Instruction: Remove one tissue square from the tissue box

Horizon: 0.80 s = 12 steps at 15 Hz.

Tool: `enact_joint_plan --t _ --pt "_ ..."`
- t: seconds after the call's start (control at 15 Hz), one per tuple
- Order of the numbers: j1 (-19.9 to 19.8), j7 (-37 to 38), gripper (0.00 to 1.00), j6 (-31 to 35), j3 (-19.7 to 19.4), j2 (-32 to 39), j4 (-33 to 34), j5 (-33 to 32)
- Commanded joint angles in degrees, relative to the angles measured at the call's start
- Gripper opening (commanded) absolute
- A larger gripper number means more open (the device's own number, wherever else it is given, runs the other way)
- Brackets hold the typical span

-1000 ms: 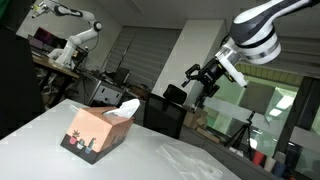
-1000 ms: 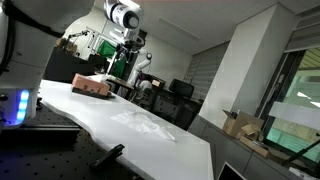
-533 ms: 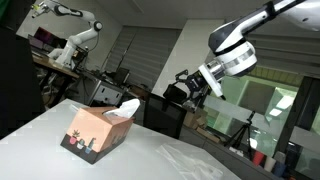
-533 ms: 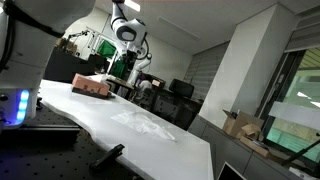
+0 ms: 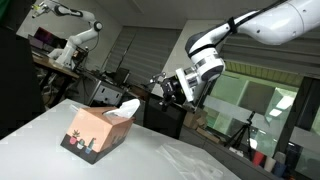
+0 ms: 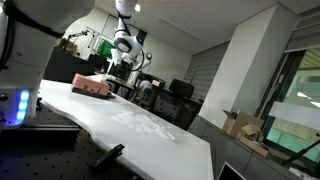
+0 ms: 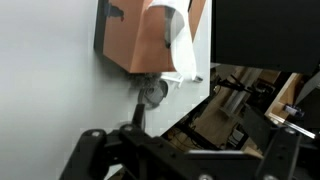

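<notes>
The white tissue (image 5: pixel 126 109) is poking out of the box toward my open fingers. I should keep bringing my gripper in until it shuts on the tissue's loose end (image 5: pixel 136 102).
A pink tissue box (image 5: pixel 97 131) with a dark patterned base stands on the white table (image 5: pixel 40 150), and a white tissue (image 5: pixel 127 109) sticks out of its top. It also shows in an exterior view (image 6: pixel 91 86) and in the wrist view (image 7: pixel 135 38), where the tissue (image 7: pixel 178 45) hangs over the box's edge. My gripper (image 5: pixel 165 88) is open and empty. It hangs in the air, apart from the box, above it and off to its tissue side (image 6: pixel 120 68). Its dark fingers frame the bottom of the wrist view (image 7: pixel 185 152).
A crumpled clear plastic sheet (image 5: pixel 190 160) lies on the table (image 6: pixel 140 122). A blue-lit device (image 6: pixel 20 106) stands at the table's near corner. Dark office chairs (image 5: pixel 170 110) and lab benches stand beyond the far edge.
The arm has swung toward the tissue box and come lower. The gripper stays open. The box and tissue have not moved.
</notes>
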Motion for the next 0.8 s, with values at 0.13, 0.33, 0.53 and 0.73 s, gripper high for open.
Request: enact_joint_plan --t 0.13,0.33,0.53,0.73 --pt "-0.6 1.1 1.0 -11.8 0.4 6.8 6.6 -2.7" --pt "-0.5 2.0 1.0 -18.4 -0.2 8.4 8.4 -4.6" --pt "-0.2 2.0 0.66 -20.8 -0.7 9.3 9.6 -6.3" --pt "-0.2 2.3 0.45 -22.2 -1.0 9.8 10.4 -7.3"
